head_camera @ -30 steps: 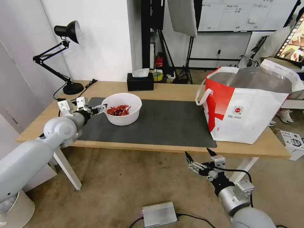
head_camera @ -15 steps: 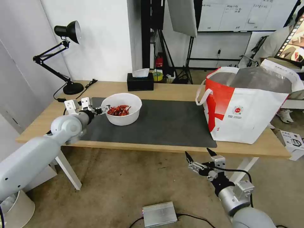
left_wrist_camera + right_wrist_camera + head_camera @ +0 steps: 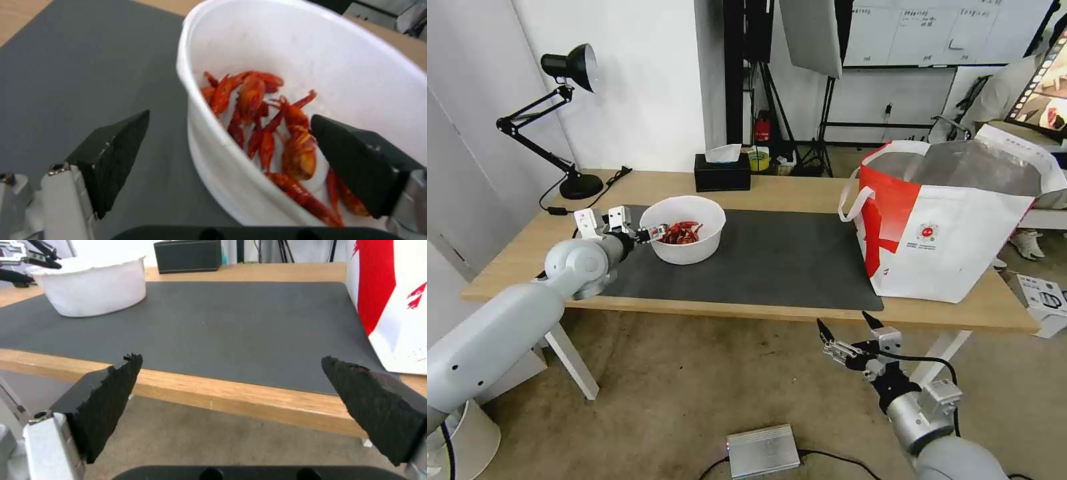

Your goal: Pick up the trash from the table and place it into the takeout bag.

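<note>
The bowl's high side (image 3: 692,209) rises well above the red scraps (image 3: 682,233), so the scraps will stay in the bowl when I carry it tilted by its rim.
On the table (image 3: 800,190), a white round bowl (image 3: 684,230) of red scraps, the trash, rests on the left part of the dark grey mat (image 3: 780,260). My left gripper (image 3: 650,233) is open at the bowl's left rim. In the left wrist view, the left gripper (image 3: 229,117) straddles the wall of the bowl (image 3: 356,76), one finger outside and one inside over the red scraps (image 3: 267,130). The takeout bag (image 3: 954,227), white with red sides, stands open at the table's right end. Below the table's front edge, my right gripper (image 3: 850,337) hangs open and holds nothing.
A black desk lamp (image 3: 570,120) stands at the back left corner, and a black tissue box (image 3: 722,172) sits behind the bowl. A silver box (image 3: 762,450) with a cable lies on the floor. Studio stands and a screen fill the room behind.
My left arm has pushed rightward toward the bowl, bringing its open fingers from just short of the rim to astride it. Bowl, bag and right arm have stayed put.
</note>
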Available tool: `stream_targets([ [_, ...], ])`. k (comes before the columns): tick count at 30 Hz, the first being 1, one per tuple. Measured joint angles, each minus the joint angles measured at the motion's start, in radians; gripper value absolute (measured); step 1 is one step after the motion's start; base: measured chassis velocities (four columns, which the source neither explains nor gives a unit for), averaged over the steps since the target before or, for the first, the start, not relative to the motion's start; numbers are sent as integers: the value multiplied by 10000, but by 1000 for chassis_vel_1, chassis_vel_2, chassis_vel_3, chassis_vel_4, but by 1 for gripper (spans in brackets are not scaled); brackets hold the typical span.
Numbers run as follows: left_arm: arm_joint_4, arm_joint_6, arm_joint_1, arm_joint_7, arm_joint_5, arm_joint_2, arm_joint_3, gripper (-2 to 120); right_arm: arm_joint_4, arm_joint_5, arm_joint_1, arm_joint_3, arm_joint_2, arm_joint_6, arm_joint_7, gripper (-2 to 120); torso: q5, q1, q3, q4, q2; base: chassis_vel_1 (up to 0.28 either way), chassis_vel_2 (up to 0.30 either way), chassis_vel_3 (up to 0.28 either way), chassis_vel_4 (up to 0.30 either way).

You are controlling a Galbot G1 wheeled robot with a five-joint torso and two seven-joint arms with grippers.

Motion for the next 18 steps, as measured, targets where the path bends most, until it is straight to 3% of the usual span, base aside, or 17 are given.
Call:
stream_targets([
  [5, 89, 82, -31, -33, -62, -13, 12, 88, 0, 0, -1, 0, 0, 0, 0, 100, 0, 0, 0, 1, 0, 0, 0, 0, 0],
  [16, 38, 476, -214, -27, -294, 63, 152, 47, 0, 0, 0, -1, 0, 0, 0, 100, 0, 0, -1, 0, 0, 0, 0, 0, 0],
  [18, 32, 493, -225, -35, -296, 64, 165, 46, 0, 0, 0, 0, 0, 0, 0, 100, 0, 0, -1, 0, 0, 0, 0, 0, 0],
])
